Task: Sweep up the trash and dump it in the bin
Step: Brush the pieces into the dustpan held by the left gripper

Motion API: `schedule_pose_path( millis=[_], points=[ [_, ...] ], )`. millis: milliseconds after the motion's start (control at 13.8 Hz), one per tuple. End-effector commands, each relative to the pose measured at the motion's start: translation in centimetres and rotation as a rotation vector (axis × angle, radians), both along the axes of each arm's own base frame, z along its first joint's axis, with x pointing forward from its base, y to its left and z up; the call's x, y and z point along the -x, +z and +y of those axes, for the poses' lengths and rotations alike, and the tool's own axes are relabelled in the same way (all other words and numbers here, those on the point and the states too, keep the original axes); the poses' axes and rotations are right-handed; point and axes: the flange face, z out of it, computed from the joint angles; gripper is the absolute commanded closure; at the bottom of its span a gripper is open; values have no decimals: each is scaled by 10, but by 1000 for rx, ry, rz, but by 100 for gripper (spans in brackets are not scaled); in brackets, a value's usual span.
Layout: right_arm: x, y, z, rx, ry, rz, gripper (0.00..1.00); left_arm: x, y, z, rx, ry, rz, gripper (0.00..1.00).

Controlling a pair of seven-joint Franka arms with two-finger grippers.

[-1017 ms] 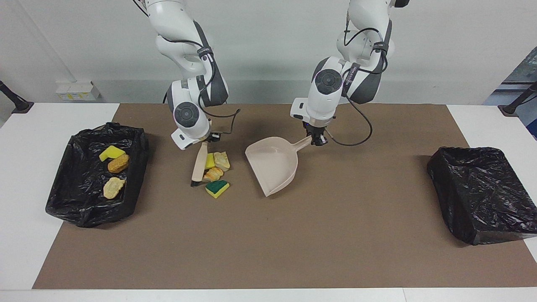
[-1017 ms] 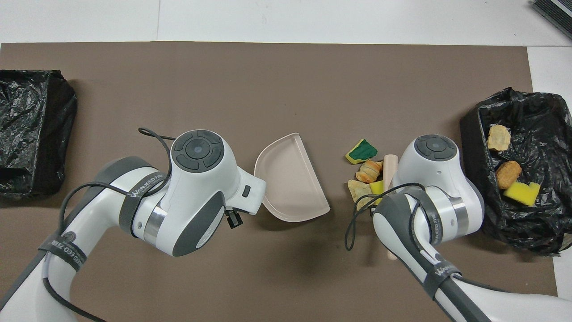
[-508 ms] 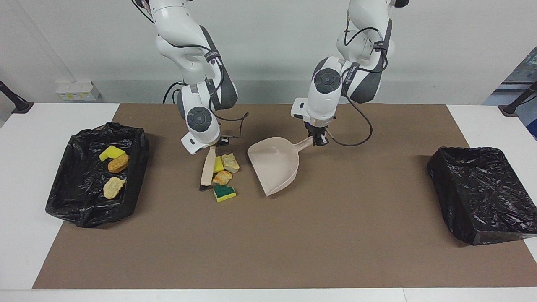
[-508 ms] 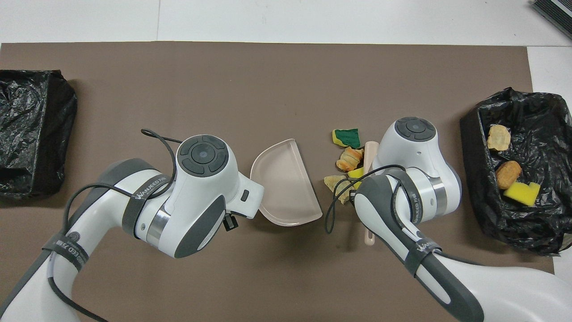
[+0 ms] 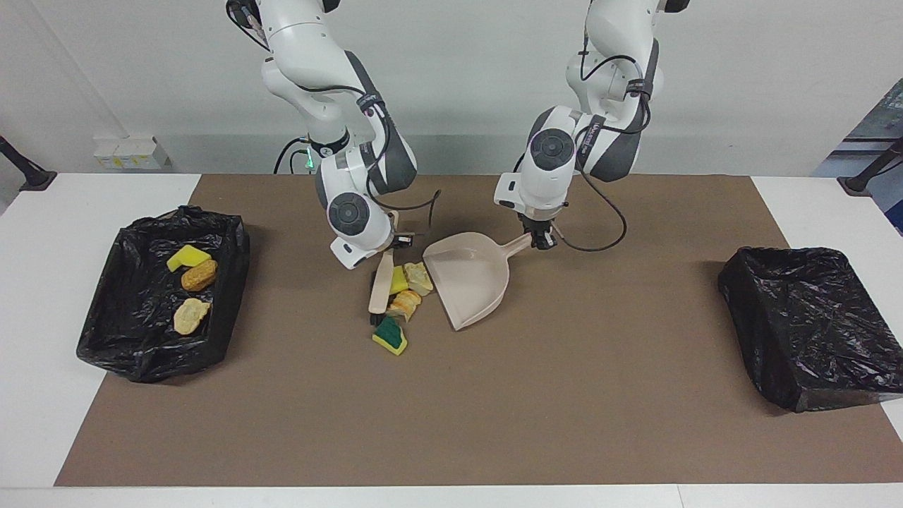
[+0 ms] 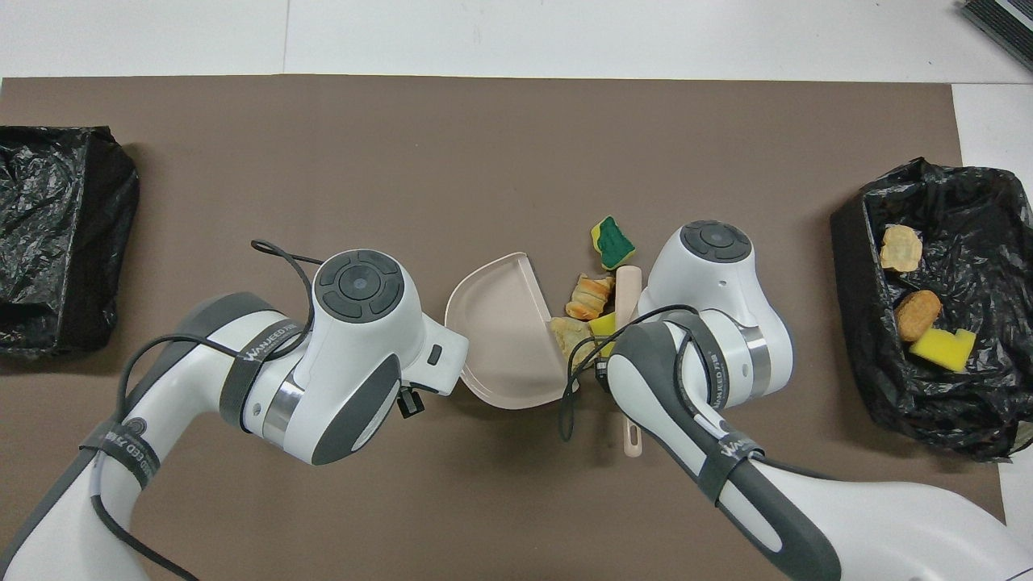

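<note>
My right gripper should move outward, because the green-topped sponge piece (image 6: 612,243) lies beyond the tip of the brush, and bring the brush behind that piece before it sweeps into the dustpan.
My right gripper (image 5: 392,247) is shut on the handle of a beige brush (image 5: 382,282) whose head rests on the mat. Against the brush lie a yellow sponge chunk (image 5: 397,280), a tan piece (image 5: 418,276) at the dustpan's mouth, and a bread-like piece (image 5: 405,303). A green-topped sponge piece (image 5: 390,335) lies just past the brush tip, farther from the robots. My left gripper (image 5: 540,240) is shut on the handle of the beige dustpan (image 5: 469,279), which is tilted with its mouth toward the trash. Seen from overhead, the dustpan (image 6: 500,339) almost touches the pile.
A black-lined bin (image 5: 141,360) at the right arm's end holds a yellow sponge (image 5: 187,256) and two brown pieces. Another black-lined bin (image 5: 811,324) stands at the left arm's end. A brown mat (image 5: 494,423) covers the table.
The right gripper has swept the brush and the scraps toward the dustpan. The green-topped piece has turned and slid along. The dustpan has shifted slightly away from the pile.
</note>
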Motion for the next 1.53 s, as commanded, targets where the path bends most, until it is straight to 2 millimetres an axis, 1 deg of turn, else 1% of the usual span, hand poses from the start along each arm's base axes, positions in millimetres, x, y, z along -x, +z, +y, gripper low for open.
schedule_pose_path(
  millis=[0,145,218,291,436,508,581,654,799,944,1017,1089,1235,1307,1380,1453],
  points=[
    [6,-3,33,-126,113,-12,100,1,-1,5,1,18,-38,100],
    [7,3,45,-186,98,-15,100,4,-1,1,1,30,-47,100],
    [11,14,62,-217,106,-23,100,5,-1,-1,0,35,-49,100],
    [12,27,64,-234,100,-39,100,5,-1,-2,1,35,-50,100],
    [16,54,62,-251,115,-65,100,4,-1,-3,7,35,-58,100],
    [19,62,54,-240,119,-47,100,4,-1,-3,7,39,-61,100],
    [16,67,41,-221,121,-18,100,3,-2,-2,8,43,-62,100],
    [10,69,26,-195,122,-14,100,1,-1,-2,14,49,-72,100],
    [-2,71,3,-111,162,-19,100,1,-1,-2,10,81,-74,100],
    [-19,78,-24,-38,176,-26,100,1,-2,-1,3,118,-76,100],
    [-26,79,-34,0,191,-23,100,-1,-2,2,7,130,-76,100],
    [-33,76,-44,39,204,-29,100,-2,-2,1,12,133,-78,100],
    [-49,77,-64,80,205,-60,100,-2,-3,3,12,149,-78,100],
    [-56,69,-73,99,214,-59,100,-3,-3,3,12,156,-77,100],
    [-66,58,-78,123,234,-55,100,-3,-3,5,6,188,-78,100],
    [-81,46,-79,141,247,-57,100,-2,-7,5,-6,240,-76,100]
  ],
)
